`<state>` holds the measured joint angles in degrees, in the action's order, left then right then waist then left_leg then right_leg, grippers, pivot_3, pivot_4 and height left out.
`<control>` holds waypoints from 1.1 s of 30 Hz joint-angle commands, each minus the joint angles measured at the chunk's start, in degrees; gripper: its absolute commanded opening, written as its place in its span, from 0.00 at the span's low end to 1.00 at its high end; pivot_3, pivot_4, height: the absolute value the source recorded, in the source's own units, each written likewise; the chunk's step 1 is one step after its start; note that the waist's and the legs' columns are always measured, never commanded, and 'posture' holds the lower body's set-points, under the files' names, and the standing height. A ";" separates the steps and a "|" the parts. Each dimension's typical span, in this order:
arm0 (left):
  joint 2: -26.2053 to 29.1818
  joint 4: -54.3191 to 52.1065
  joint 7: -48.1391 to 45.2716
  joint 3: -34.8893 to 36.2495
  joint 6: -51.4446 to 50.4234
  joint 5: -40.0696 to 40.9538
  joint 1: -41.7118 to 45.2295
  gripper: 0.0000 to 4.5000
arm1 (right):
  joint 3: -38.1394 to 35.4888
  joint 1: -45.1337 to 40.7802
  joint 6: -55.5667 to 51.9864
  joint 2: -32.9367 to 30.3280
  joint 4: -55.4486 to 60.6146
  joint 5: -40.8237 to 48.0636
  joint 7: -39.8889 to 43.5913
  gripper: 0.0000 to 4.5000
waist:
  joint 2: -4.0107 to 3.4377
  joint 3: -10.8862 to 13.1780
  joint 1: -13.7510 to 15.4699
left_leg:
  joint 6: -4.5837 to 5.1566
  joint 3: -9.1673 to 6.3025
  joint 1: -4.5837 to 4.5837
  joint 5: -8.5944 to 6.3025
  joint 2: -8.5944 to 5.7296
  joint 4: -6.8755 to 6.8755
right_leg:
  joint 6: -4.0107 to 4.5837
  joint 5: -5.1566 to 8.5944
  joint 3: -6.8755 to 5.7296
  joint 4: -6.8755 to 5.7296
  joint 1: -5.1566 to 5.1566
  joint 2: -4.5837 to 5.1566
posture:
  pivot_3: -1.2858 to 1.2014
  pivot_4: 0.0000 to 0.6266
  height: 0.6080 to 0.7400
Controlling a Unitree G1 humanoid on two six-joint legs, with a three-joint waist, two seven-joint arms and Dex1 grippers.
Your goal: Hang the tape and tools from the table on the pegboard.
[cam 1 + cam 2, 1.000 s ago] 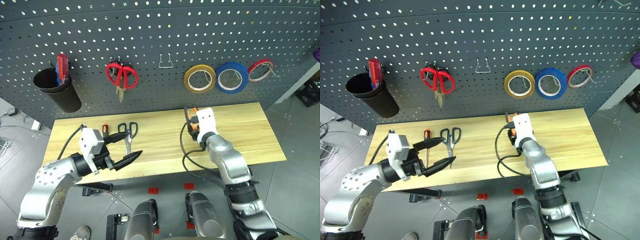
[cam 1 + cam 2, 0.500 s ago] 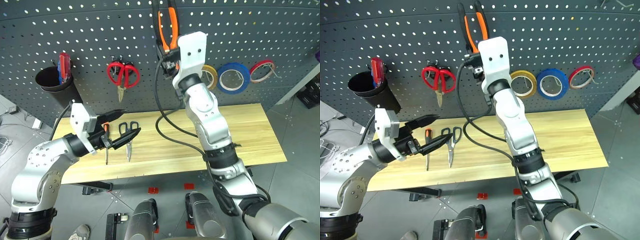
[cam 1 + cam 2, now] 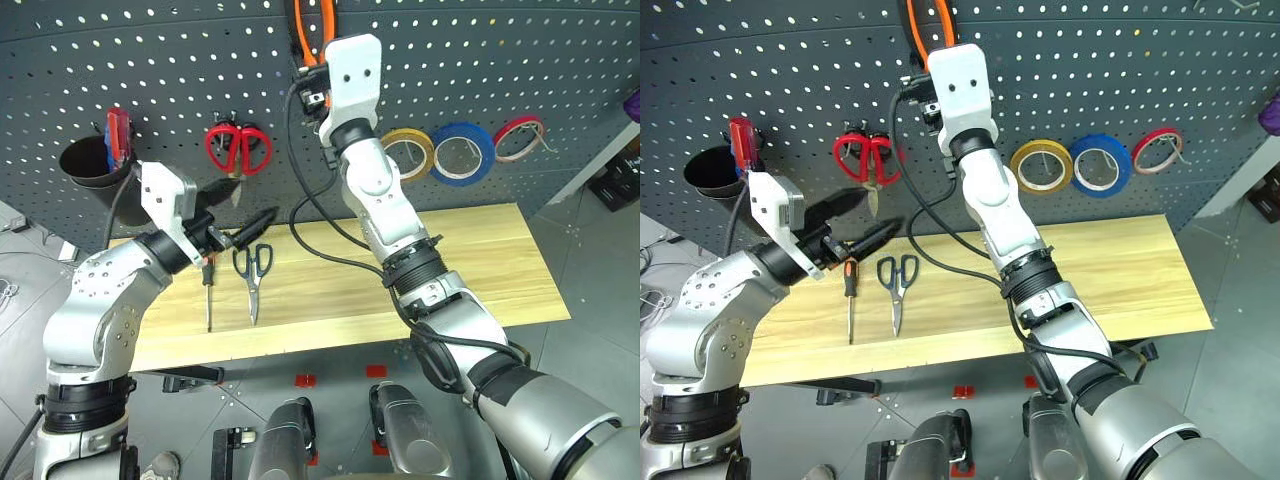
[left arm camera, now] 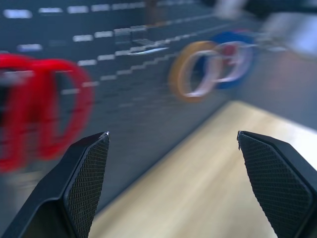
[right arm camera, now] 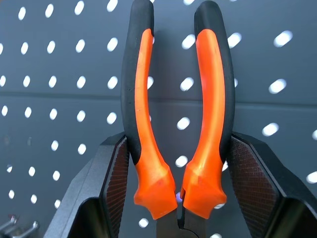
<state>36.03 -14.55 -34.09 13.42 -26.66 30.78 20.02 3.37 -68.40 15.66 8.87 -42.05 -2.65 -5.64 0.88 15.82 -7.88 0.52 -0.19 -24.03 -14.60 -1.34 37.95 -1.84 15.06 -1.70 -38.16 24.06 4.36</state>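
My right gripper is holding the pliers' nose (image 5: 181, 226) pointed down over the empty metal loop (image 4: 148, 48), so it should keep moving down until the pliers' handles rest on the loop.
My right gripper (image 5: 181, 148) is shut on the orange-and-black pliers (image 5: 143, 99), holding them handles-up against the top of the dark pegboard (image 3: 150, 60). The pliers' handles (image 3: 312, 18) run off the head view's upper edge. Left of that arm, my left gripper (image 3: 250, 205) hangs open and empty above the table (image 3: 480, 260), close to the pegboard. Below it on the wood lie the dark-handled scissors (image 3: 250, 285) and the slim screwdriver (image 3: 208, 295), side by side. The yellow tape (image 3: 410, 155) hangs on the pegboard, right of my right arm.
Red-handled scissors (image 3: 238, 150) hang on the board just above my left gripper. A black cup (image 3: 90, 165) holding a red tool is mounted further left. A blue roll (image 3: 463, 155) and a thin red roll (image 3: 520, 140) hang right of the yellow tape.
My right arm swung up from the table, carrying the pliers high to the pegboard. My left gripper, still open, rose and moved toward the board, away from the scissors.
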 commanded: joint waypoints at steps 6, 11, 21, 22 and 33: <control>-2.37 -1.58 2.13 0.77 2.00 -1.34 0.36 0.97 | -0.56 -4.58 8.04 -0.09 -4.53 -1.83 -2.52 0.59 | 0.12 0.08 0.05 | -0.03 0.21 0.02 0.01 0.00 0.00 | 0.00 -0.01 0.25 -0.02 0.07 0.00 | 0.46 0.47 1.00; -2.98 -1.18 1.75 -0.14 1.99 -1.79 1.16 0.97 | -1.52 -6.60 10.27 -0.78 -10.04 -1.80 -3.84 0.59 | 0.12 0.08 0.09 | -0.03 0.25 0.02 0.02 0.01 0.00 | 0.00 -0.01 0.29 -0.05 0.10 0.00 | 0.46 0.47 1.00; -4.69 0.03 2.01 -1.50 2.96 -3.14 2.41 0.97 | -0.82 -4.19 13.50 -2.20 -20.71 -4.85 -5.36 0.59 | 0.13 0.08 0.56 | -0.03 0.32 0.05 0.02 0.01 0.01 | 0.01 -0.01 0.36 -0.08 0.09 0.00 | 0.46 0.47 1.00; -4.87 0.04 2.04 -1.40 3.03 -3.20 2.37 0.97 | -0.91 -3.97 13.53 -2.25 -20.63 -4.90 -5.35 0.59 | 0.13 0.08 0.59 | -0.03 0.32 0.04 0.02 0.01 0.02 | 0.01 -0.01 0.36 -0.08 0.09 0.00 | 0.46 0.47 1.00; -7.22 -0.93 6.99 -0.50 1.97 -5.01 -1.43 0.97 | -4.83 2.46 0.95 -0.47 -13.00 2.67 3.15 0.97 | 0.16 0.07 0.96 | 0.03 0.39 0.15 -0.02 0.01 0.08 | 0.00 -0.01 0.46 -0.34 0.09 0.00 | 0.45 0.46 1.00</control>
<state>28.74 -13.52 -28.17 11.63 -24.68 26.23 19.09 -0.59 -66.04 18.72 8.18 -58.05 -1.40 -3.65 1.04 15.89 -6.93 0.61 0.19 -23.89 -14.65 -1.32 38.03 -1.83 15.04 -1.23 -38.51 24.16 4.36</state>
